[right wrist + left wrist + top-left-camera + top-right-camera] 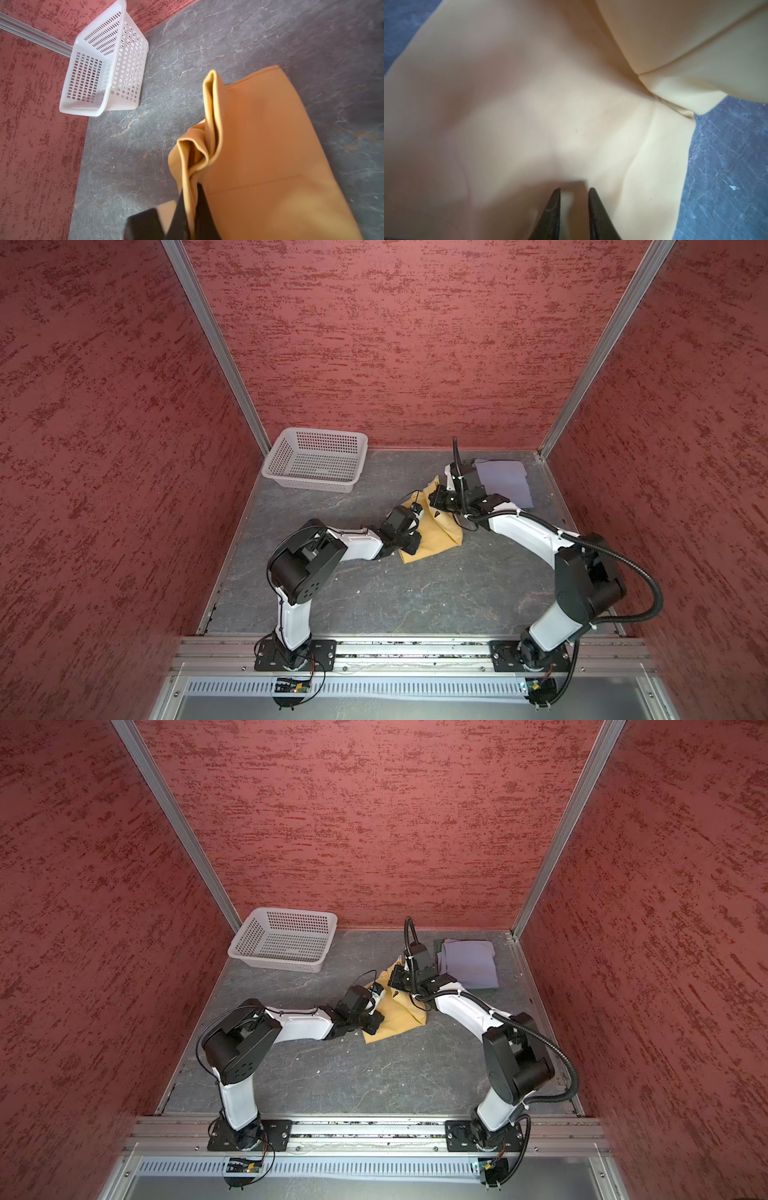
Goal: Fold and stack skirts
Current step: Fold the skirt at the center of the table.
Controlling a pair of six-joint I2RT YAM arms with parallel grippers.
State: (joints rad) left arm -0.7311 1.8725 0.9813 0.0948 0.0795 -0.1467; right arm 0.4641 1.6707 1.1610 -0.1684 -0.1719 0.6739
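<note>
The robot's left gripper is standing on the mustard yellow skirt where the skirt's lifted side must land (pixel 572 156). It should move away before the right gripper lays that side (pixel 214 96) over.
The mustard yellow skirt (pixel 432 537) (pixel 395 1017) lies mid-table, with one side lifted. My right gripper (pixel 190 187) is shut on a bunched fold of its edge, raised above the table (pixel 434 495). My left gripper (pixel 574 190) is down on the same skirt (pixel 550 104), which spreads all round its tips. Its jaws stand narrowly open with nothing clearly between them. The pale lavender-grey skirt (pixel 505 483) (pixel 469 963) lies folded at the back right. It rests on the dark green skirt, of which only an edge (pixel 437 947) shows.
A white perforated basket (pixel 324 432) (pixel 291 912) (pixel 68 110) stands with nothing in it at the back left, by the wall. Red textured walls close three sides. The grey stone-patterned tabletop (pixel 374 593) is bare in front of the yellow skirt.
</note>
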